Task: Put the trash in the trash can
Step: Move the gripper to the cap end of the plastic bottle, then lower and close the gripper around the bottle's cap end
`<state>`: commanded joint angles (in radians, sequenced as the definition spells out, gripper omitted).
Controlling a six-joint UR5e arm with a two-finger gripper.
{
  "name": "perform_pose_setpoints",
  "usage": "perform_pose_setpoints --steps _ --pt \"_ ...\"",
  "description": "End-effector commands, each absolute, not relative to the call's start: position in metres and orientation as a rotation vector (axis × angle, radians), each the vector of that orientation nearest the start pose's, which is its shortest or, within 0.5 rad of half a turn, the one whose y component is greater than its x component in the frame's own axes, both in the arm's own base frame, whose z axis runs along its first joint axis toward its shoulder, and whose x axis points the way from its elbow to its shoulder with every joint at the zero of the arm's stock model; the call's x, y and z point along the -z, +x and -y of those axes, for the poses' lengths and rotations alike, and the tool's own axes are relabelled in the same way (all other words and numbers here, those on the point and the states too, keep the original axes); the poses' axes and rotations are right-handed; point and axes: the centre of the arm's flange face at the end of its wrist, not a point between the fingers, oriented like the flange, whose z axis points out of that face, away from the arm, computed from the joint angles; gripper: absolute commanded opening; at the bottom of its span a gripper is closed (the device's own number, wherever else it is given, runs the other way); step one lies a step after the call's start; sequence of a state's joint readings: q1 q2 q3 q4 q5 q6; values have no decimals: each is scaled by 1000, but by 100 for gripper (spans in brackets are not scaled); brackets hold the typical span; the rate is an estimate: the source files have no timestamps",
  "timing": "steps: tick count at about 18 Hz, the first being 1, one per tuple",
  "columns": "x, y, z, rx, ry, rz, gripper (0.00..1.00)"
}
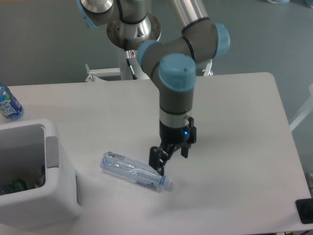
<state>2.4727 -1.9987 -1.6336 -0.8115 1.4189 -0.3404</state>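
The clear bottle [135, 171] should stick out sideways rather than droop when the robot's gripper lifts it by its cap end, because its see-through body [122, 165] looks empty and straight.
A clear, crinkled plastic bottle [131, 171], the trash, lies on its side on the white table, with its pale blue cap end pointing right toward the front. My gripper [170, 158] hangs just above and behind that cap end. It is open, with nothing between its dark fingers [156, 160], and the left finger is close to the bottle's right end. The trash can [54, 198], a white boxy bin with thick walls and a grey panel on its rim, stands at the front left corner, left of the bottle.
An upright blue-labelled water bottle [8, 103] stands at the far left edge behind the bin. Something greenish [13, 186] lies inside the bin. The arm's white base post [136, 58] rises behind the table. A dark object [304, 210] sits at the front right corner.
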Motion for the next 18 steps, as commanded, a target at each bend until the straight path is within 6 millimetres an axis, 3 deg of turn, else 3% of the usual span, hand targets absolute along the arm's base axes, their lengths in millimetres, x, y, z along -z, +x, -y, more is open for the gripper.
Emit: perform_pose_setpoints --steps 6,18 --pt "-237 -426 -516 146 -2351 1745 100" --pt "-209 -435 -526 164 -2365 1776 100"
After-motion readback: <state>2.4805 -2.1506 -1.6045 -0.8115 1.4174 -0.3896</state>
